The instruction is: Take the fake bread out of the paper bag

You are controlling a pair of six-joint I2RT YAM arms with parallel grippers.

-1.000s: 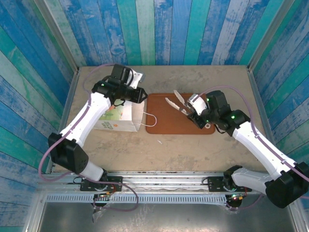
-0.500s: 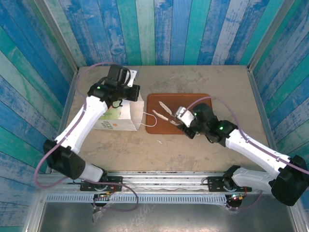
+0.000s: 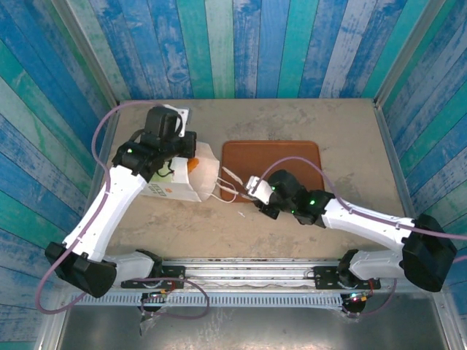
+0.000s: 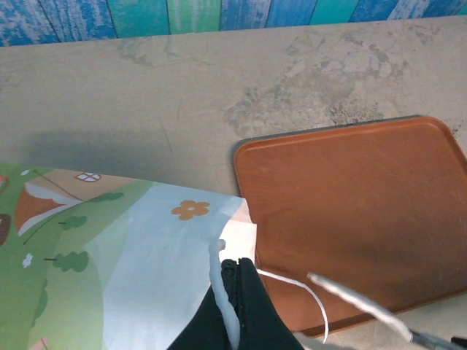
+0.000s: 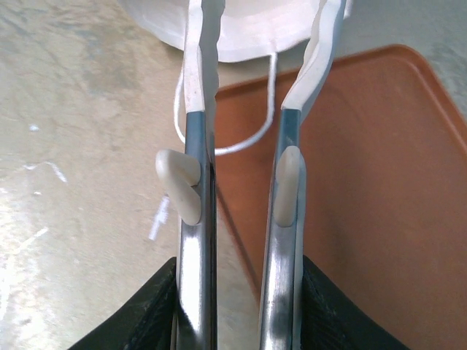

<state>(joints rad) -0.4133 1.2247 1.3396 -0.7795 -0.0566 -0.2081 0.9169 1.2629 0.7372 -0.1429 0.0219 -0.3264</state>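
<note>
The robot's left gripper is holding the paper bag's rim (image 3: 201,147), so its right gripper should reach in through the bag's opening (image 3: 207,175) facing it and pull the fake bread out onto the tray.
The paper bag (image 3: 171,182) lies on its side left of the tray, its mouth toward the right. My left gripper (image 3: 191,162) is at the bag's upper rim. In the left wrist view its black jaws (image 4: 238,268) are shut, with the bag's white cord handle (image 4: 228,306) pinched between them beside the printed paper (image 4: 146,240). My right gripper (image 3: 232,184) reaches from the right, holding metal tongs, their arms apart and empty, their tips (image 5: 263,18) at the bag's white mouth (image 5: 248,33). A cord loop (image 5: 219,148) lies under them. The fake bread shows orange inside the bag's mouth.
A flat brown tray (image 3: 281,157) lies right of the bag, under the right arm's fingers (image 5: 365,182). A small white scrap (image 5: 157,222) lies on the table by the tray's near left corner. Blue plank walls close in the table on three sides.
My left gripper shut on the bag's handle and drew the bag's rim back to the left. My right arm swung left from over the tray to the bag's mouth.
</note>
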